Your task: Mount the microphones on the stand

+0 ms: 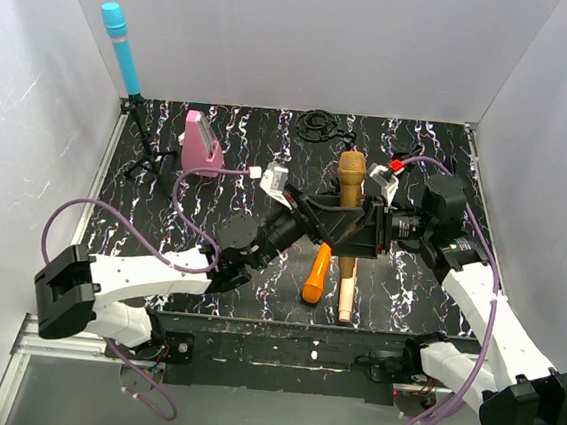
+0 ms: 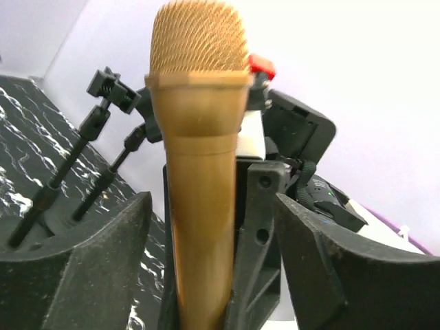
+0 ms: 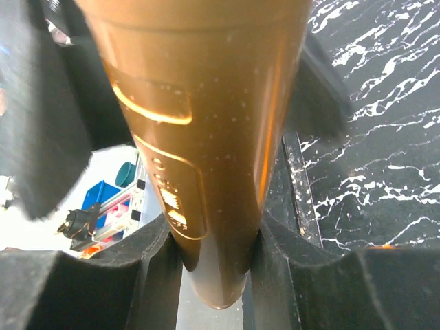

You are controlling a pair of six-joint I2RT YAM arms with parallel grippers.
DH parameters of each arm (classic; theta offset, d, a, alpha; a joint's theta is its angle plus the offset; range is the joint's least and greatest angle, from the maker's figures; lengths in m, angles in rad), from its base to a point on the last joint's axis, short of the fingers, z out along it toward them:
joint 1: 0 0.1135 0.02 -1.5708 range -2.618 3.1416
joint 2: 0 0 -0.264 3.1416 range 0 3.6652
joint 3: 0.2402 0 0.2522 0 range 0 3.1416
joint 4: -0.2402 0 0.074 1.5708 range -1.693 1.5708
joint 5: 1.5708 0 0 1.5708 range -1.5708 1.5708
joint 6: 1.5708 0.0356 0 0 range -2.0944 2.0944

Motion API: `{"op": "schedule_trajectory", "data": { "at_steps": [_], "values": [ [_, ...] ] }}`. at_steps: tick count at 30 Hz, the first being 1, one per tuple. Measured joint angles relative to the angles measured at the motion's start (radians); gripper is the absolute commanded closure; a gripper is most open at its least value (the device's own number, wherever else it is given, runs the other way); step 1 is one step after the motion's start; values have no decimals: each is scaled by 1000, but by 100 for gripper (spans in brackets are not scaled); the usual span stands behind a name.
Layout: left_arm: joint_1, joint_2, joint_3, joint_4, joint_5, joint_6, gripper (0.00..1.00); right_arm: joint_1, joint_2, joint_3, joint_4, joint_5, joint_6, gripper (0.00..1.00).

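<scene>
Next, my left gripper grabs the gold microphone under its head (image 1: 350, 189), because my right gripper is holding the gold microphone's lower body (image 3: 216, 227), which must go through the black ring.
The gold microphone (image 1: 351, 179) stands upright over the middle of the table, between both grippers. My right gripper (image 1: 366, 225) is shut on its lower body; in the right wrist view its pads (image 3: 289, 254) press both sides of the gold shaft (image 3: 206, 124). My left gripper (image 1: 325, 219) is open; in the left wrist view its jaws stand wide around the gold microphone (image 2: 203, 172) without touching it. The cyan-blue microphone (image 1: 121, 48) sits on a tripod stand (image 1: 146, 149) at the far left. The orange microphone (image 1: 316, 274) and the peach-pink microphone (image 1: 346, 291) lie on the mat below the grippers.
A squat pink block (image 1: 202, 144) sits at the far left centre. A black ring-shaped stand part (image 1: 321, 126) lies at the back. More black stand pieces (image 1: 410, 149) are at the back right, showing as thin clip-topped rods (image 2: 103, 93) in the left wrist view. White walls close three sides.
</scene>
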Motion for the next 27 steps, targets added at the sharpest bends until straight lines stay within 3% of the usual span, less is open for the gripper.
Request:
{"op": "schedule_trajectory", "data": {
  "at_steps": [4,9,17,22,27],
  "values": [
    [1,-103,0,-119,7,-43,4,-21,-6,10,-150,-3,-160,99],
    [5,-206,86,-325,46,-76,2,-23,-23,30,-316,-4,-346,99],
    [15,-183,193,-594,86,-98,2,-23,-28,54,-424,-22,-468,99],
    [31,-119,255,-723,120,-101,12,-23,-28,61,-463,-25,-513,99],
    [43,-48,338,-782,167,-92,28,-22,-28,64,-510,-23,-563,99]
  ]
}}
